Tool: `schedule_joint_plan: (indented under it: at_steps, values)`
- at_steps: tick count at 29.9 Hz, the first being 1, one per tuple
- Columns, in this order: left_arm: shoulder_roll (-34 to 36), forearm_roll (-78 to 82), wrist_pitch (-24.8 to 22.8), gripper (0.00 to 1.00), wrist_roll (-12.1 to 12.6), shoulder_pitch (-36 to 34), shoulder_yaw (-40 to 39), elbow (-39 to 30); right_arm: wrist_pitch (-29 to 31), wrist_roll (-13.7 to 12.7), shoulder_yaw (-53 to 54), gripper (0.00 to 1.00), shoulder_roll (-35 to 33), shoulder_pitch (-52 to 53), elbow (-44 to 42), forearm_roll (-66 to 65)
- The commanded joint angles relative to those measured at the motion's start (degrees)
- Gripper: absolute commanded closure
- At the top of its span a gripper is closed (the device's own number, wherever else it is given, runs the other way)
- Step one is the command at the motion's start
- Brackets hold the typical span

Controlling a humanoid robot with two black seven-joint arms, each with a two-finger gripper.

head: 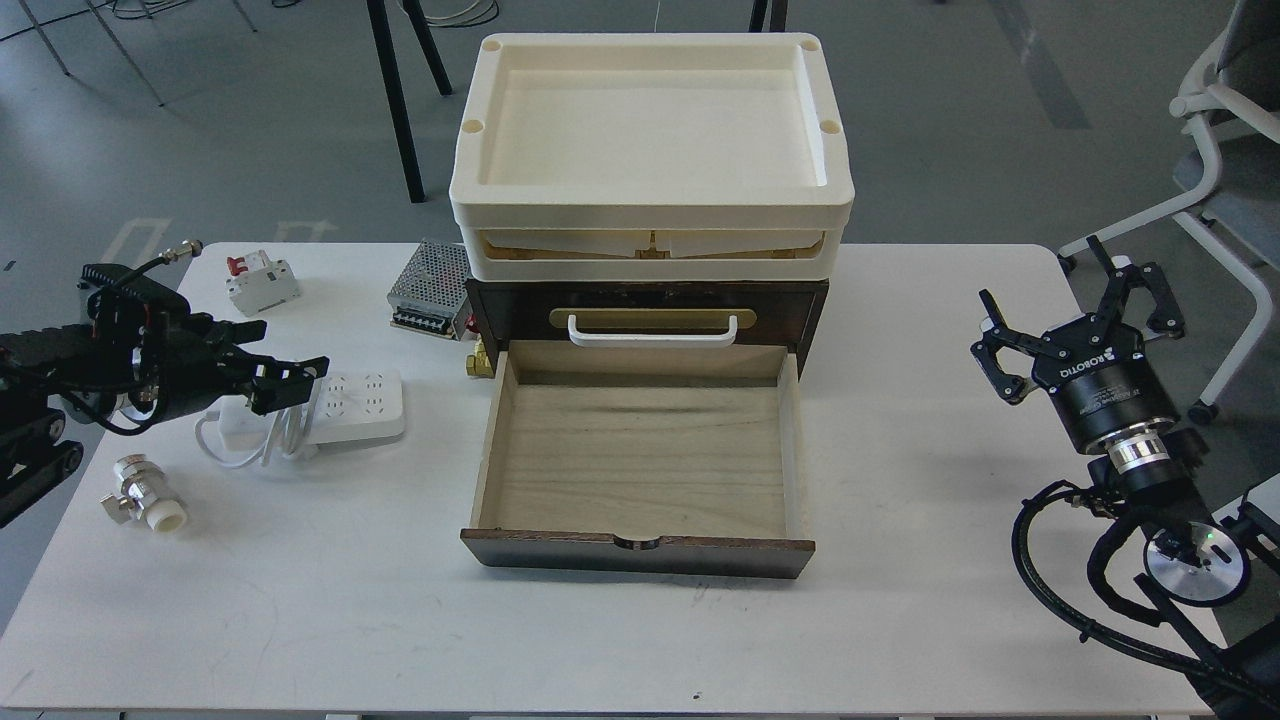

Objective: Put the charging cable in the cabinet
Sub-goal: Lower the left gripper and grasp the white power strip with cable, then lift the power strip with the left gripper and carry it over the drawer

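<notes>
I expect the cord to stay bundled and come along when I lift the power strip, because the cord is looped round the power strip's middle.
The charging cable, a white power strip with its cord looped round the middle, lies flat on the table left of the cabinet. My left gripper is open and hangs low over the strip's left end and cord, hiding part of it. The cabinet is a dark brown chest at the back middle. Its light wood drawer is pulled out and empty. My right gripper is open and empty at the table's right edge, far from both.
Cream trays are stacked on top of the cabinet. A circuit breaker and a perforated power supply sit behind the strip. A valve fitting lies front left. A brass fitting is by the cabinet's left side.
</notes>
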Motion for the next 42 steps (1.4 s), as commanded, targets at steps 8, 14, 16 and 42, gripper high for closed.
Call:
schedule_joint_plan:
  at_steps: [8,14,16,42]
  values:
    - [-7.55,-1.31,0.66,0.14,0.0,2.57,0.12,12.73,0.0,0.0,0.08,0.01,0.01,0.01,-0.01,0.0]
    - [-12.4,-1.05,5.83,0.31,0.0,3.27,0.47,20.05,-0.09,0.0,0.08,0.01,0.01,0.01,-0.01,0.0]
    - [-12.49,-1.14,10.31,0.44,0.0,4.94,1.52,20.05,-0.09,0.0,0.08,0.01,0.01,0.01,-0.01,0.0]
    - [-6.26,-11.67,13.94,0.99,0.0,4.15,4.34,9.26,-0.09,0.0,0.08,0.01,0.01,0.01,-0.01,0.0]
